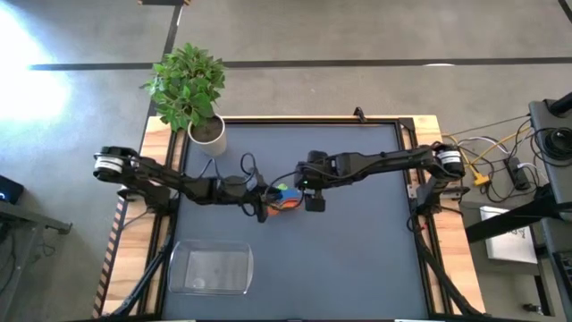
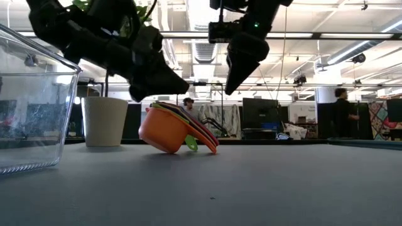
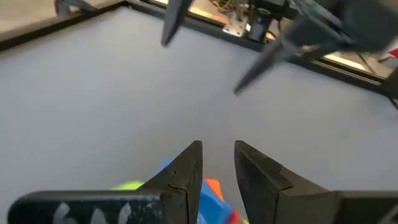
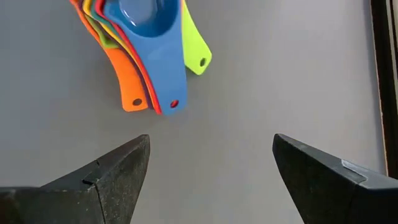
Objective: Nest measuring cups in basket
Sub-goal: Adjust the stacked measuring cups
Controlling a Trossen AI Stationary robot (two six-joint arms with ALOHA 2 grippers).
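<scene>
The light green handle (image 4: 195, 52) spreads away from the light blue handle, so the robot's right gripper should first return to the cups' handle ends (image 4: 149, 101) and line them up.
The measuring cups (image 1: 284, 197) are nested in one stack at mid-table, light blue innermost and orange outermost. The stack (image 2: 169, 129) lies tilted, with the orange cup's side and the handle ends (image 4: 155, 102) on the table. My left gripper (image 1: 265, 204) comes from the table's left and sits at the stack's raised rim, nearly shut. My right gripper (image 2: 235, 78) hangs open above the handle side, clear of the cups. The clear basket (image 1: 210, 266) stands near the table's near left corner. My left gripper (image 3: 219, 155) has the raised rim of the stack (image 3: 211, 190) between its two fingers, far back between them. The fingers slant down from the table's left (image 2: 179, 85). The stack stays tilted, with its lower side on the table. The gripper body hides the exact spot.
A white plant pot (image 1: 207, 134) with a leafy plant stands at the far left corner. The basket's wall (image 2: 31, 107) rises close at the near left. Open table top stretches to the right and near side. People and desks show in the room beyond.
</scene>
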